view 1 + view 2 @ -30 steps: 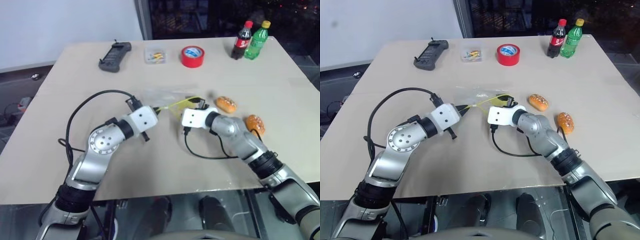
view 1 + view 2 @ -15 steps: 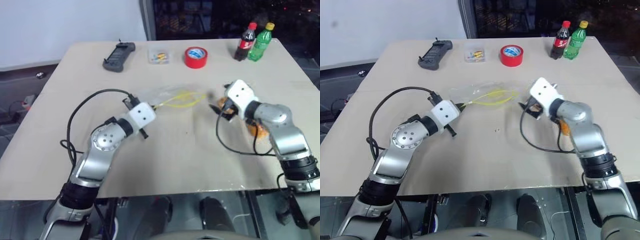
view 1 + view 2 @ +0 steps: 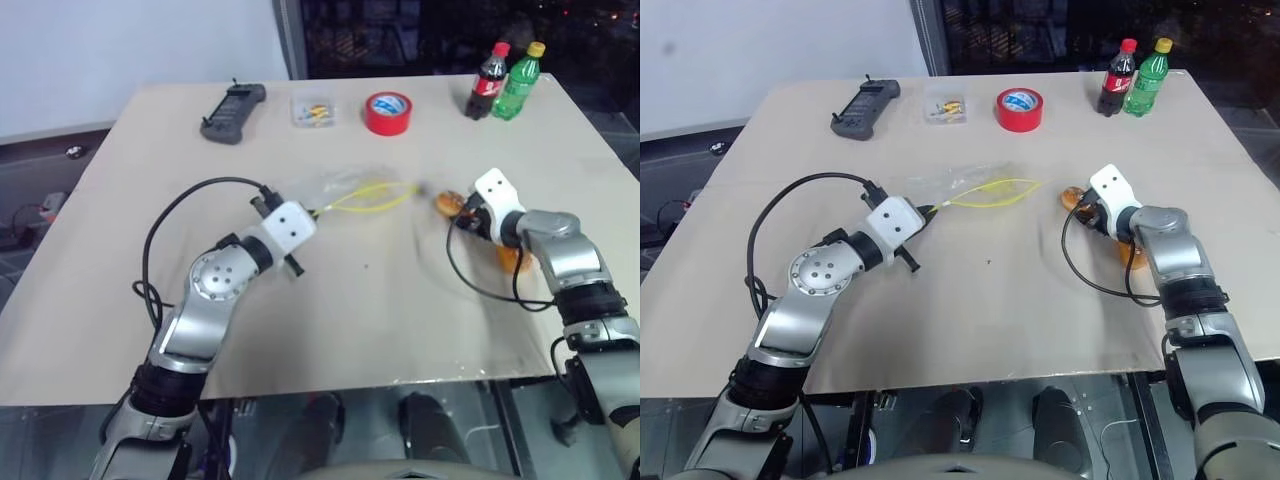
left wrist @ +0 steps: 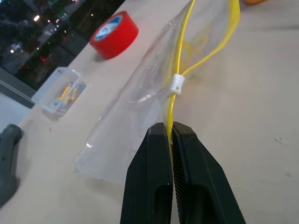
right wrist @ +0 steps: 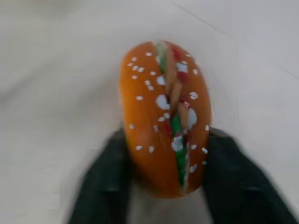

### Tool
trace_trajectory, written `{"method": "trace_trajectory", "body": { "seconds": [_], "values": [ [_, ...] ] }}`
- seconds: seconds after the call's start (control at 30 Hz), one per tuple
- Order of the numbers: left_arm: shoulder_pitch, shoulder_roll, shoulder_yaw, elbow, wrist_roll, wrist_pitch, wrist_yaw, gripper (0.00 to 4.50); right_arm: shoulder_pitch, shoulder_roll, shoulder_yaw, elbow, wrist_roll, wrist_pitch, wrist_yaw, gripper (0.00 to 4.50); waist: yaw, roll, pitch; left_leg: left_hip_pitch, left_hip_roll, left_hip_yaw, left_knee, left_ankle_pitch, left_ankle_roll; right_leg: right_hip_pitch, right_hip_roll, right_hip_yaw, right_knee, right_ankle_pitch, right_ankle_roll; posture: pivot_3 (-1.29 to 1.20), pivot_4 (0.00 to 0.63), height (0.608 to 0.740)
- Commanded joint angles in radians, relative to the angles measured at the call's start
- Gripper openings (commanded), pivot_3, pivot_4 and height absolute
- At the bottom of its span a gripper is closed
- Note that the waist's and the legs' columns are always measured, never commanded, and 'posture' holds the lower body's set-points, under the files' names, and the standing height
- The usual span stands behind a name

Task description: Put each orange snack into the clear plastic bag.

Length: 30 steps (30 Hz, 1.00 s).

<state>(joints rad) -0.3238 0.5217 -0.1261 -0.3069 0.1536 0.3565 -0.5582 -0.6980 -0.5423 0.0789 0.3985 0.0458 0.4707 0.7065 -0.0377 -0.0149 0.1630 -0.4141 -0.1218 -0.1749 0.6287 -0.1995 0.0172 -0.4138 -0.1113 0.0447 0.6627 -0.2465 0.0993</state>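
The robot's right gripper faces the bag's yellow loop, its fingers closing around the orange snack, so it should next carry the snack through the loop and let go of it inside the bag.
The clear plastic bag lies mid-table, its yellow seal strip spread in a loop toward the right. My left gripper is shut on that strip at the bag's near-left end. One orange snack, a speckled bun, sits between the black fingers of my right gripper, which press against its two sides; it rests on the table right of the bag. The other orange snack lies further right, partly hidden behind my right forearm.
Along the far edge stand a black handheld device, a small clear box of coloured bits, a red tape roll, a cola bottle and a green bottle. Bare tabletop lies between my arms.
My right gripper left the bag's mouth, swung right to the nearer orange snack and closed around it. The left gripper kept its hold on the seal strip.
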Motion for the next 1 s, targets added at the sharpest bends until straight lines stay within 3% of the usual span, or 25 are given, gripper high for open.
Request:
{"method": "trace_trajectory", "body": {
  "seconds": [0.03, 0.23, 0.4, 0.67, 1.0],
  "values": [
    [0.000, 0.004, 0.020, -0.044, 0.004, -0.008, 0.018, 0.00, 0.027, -0.022, -0.052, -0.170, 0.064, 0.035, 0.036, 0.69, 0.001, 0.000, 0.000, 0.000, 0.000, 0.000, 0.000, 0.000, 0.000, 0.000, 0.000, 0.000, 0.000, 0.000, 0.000, 0.00, 0.150, 0.740],
    [-0.010, 0.002, 0.012, -0.031, 0.006, -0.009, 0.023, 0.00, 0.112, -0.012, -0.031, -0.557, 0.205, 0.242, 0.087, 0.69, 0.000, 0.000, 0.000, 0.000, 0.000, 0.000, 0.000, -0.001, 0.001, -0.001, 0.000, 0.000, 0.000, 0.000, 0.000, 0.00, 0.150, 0.740],
    [-0.019, 0.001, 0.005, -0.032, 0.004, -0.012, 0.018, 0.00, 0.102, 0.051, -0.001, -0.648, 0.243, 0.349, 0.031, 0.69, 0.003, 0.000, 0.000, 0.000, 0.000, -0.001, 0.000, -0.001, 0.001, 0.000, 0.000, -0.001, 0.001, 0.000, 0.000, 0.00, 0.150, 0.740],
    [0.002, 0.013, -0.023, -0.067, 0.001, -0.073, -0.016, 0.00, 0.022, 0.139, 0.061, -0.514, 0.205, 0.350, -0.053, 0.69, 0.005, 0.000, 0.000, 0.000, 0.000, -0.001, 0.001, -0.001, 0.001, 0.000, 0.000, -0.001, 0.000, 0.000, 0.000, 0.00, 0.150, 0.740],
    [0.088, 0.064, -0.073, -0.094, 0.033, -0.193, -0.054, 0.00, -0.035, 0.307, 0.003, -0.329, 0.260, 0.376, -0.137, 0.69, 0.000, 0.000, 0.000, 0.000, 0.001, 0.000, 0.000, -0.001, 0.001, -0.001, 0.001, 0.000, 0.000, 0.001, -0.001, 0.00, 0.150, 0.740]
  ]
}}
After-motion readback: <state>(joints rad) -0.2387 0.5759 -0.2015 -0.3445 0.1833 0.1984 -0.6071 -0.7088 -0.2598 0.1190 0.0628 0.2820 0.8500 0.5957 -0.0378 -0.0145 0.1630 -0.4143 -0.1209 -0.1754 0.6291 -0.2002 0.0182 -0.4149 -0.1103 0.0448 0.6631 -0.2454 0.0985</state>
